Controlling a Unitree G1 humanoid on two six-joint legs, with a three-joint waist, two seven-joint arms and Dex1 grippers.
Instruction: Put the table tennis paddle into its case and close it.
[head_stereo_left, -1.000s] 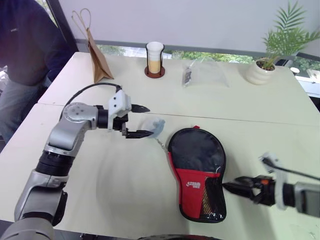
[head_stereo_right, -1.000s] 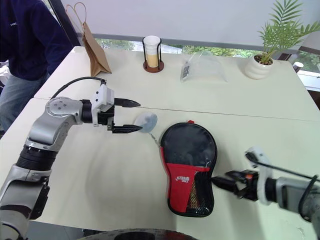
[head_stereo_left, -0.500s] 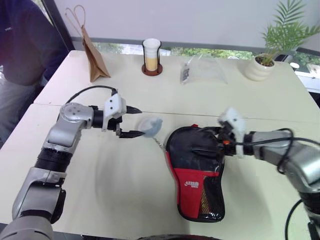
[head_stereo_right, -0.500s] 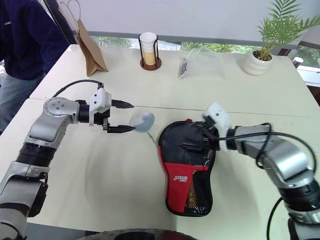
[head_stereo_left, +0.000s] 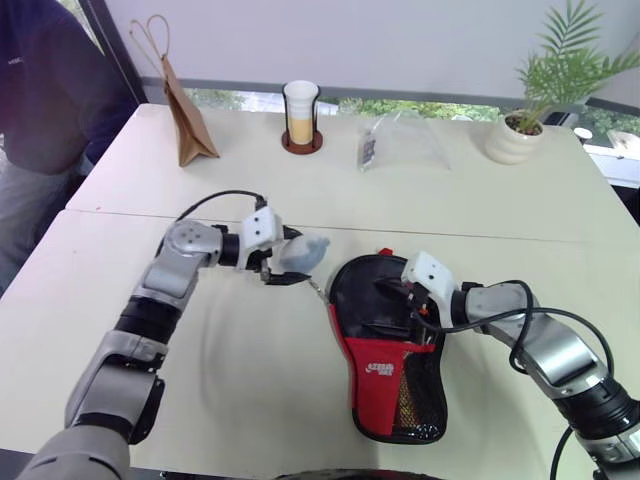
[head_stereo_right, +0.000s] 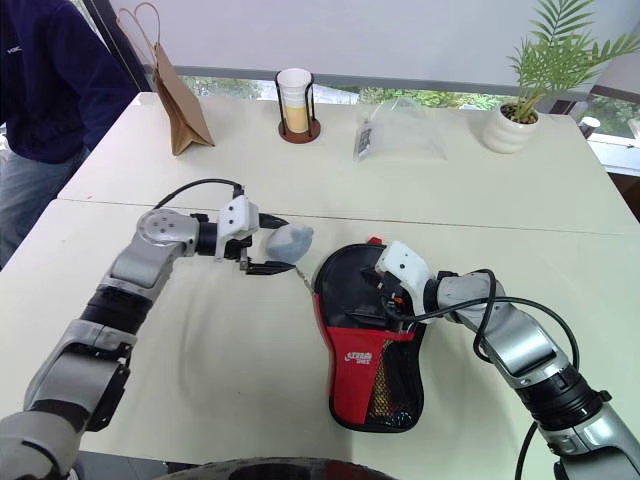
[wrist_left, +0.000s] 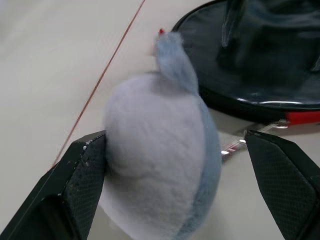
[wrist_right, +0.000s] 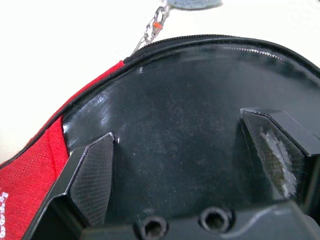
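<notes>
The zip's pompom is on the other side of the case from my right gripper, so next my left gripper pulls the pompom around the round top to my right gripper's side.
The case lies flat on the table: a black round upper part, a red panel with white lettering and a mesh pocket below. The table tennis paddle is hidden; I cannot tell it apart from the glossy black round surface inside the zip edge. A fluffy white-and-blue pompom hangs by a small chain from the case's zip. My left gripper is open with the pompom between its fingers. My right gripper is open, low over the case's round part.
Along the far side of the table stand a brown paper bag, a cup in a holder, a clear plastic bag and a potted plant. A person stands at the far left corner.
My right arm swung in from the table's front right to over the case's round part. My left gripper moved right and down until the pompom sat between its fingers.
</notes>
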